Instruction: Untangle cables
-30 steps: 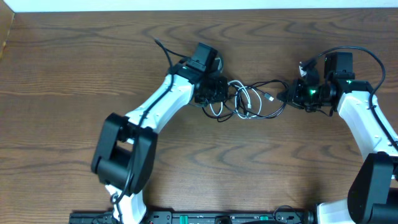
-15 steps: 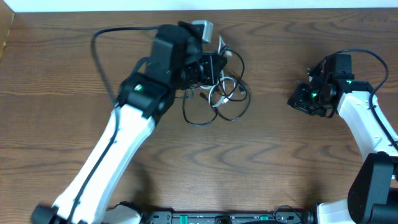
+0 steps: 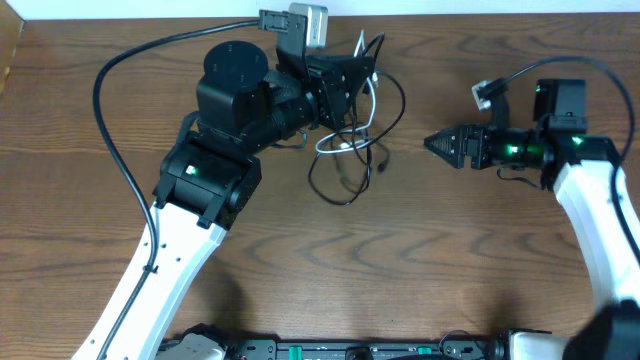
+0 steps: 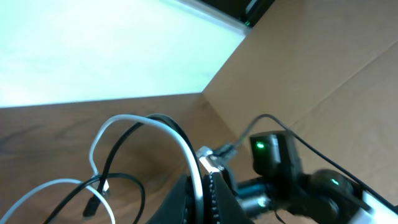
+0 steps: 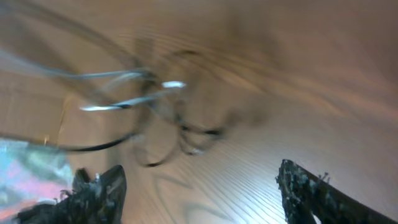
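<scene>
My left gripper is pinching the white cable and a black cable (image 4: 189, 152) together, so next my right gripper grabs the hanging black cable (image 4: 114, 151) and pulls it away.
The cables (image 3: 343, 150) are a tangle of black loops and one white cord, hanging from my raised left gripper (image 3: 345, 82) down to the table. In the left wrist view that gripper (image 4: 204, 194) is shut on the white cable (image 4: 189, 149), with black loops (image 4: 127, 177) trailing off to the left. To the right of the tangle my right gripper (image 3: 436, 143) points left at it, apart from it. The right wrist view shows this gripper (image 5: 202, 190) open and empty, with the blurred cables (image 5: 155, 93) ahead of it.
A thick black wire (image 3: 108, 120) arcs from the left arm's wrist along the back left. The table's far edge meets a white wall (image 3: 450, 8). A small silver camera (image 3: 487, 92) sits on the right arm's own wiring.
My left arm lifted the tangle up and toward the far edge. The right gripper let go of the cable end, opened wide, still pointing left.
</scene>
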Controlling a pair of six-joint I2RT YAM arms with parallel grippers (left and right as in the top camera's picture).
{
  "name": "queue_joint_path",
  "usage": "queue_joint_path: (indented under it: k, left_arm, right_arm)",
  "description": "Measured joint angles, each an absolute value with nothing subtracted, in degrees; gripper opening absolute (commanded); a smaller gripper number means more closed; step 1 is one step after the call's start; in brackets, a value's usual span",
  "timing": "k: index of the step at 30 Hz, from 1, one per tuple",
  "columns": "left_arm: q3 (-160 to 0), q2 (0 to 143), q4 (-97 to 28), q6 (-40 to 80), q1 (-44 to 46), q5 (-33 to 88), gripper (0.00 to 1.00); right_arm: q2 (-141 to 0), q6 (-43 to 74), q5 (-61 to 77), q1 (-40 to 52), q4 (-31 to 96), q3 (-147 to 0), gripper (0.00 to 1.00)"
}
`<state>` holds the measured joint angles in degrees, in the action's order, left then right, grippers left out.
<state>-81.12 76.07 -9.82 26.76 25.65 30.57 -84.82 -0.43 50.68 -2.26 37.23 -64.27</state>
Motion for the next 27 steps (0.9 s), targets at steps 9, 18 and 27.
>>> queue_joint_path:
  k: [9, 18, 27]
  left_arm:
    - [-81.12, 75.94, -5.76, 32.51, 25.65, 31.42, 0.08]
    - [-81.12, 75.94, -5.74, 35.16, 25.65, 33.71, 0.08]
    - [-81.12, 75.94, -5.93, 35.83, 25.65, 35.70, 0.08]
  right_arm:
    - [-78.00, 2.61, 52.86, 5.52, 29.69, -65.95, 0.69]
    - [-83.42, 20.71, 29.47, 10.17, 22.59, -65.95, 0.61]
    - [-92.49, 30.02, 14.85, 10.57, 20.25, -65.95, 0.52]
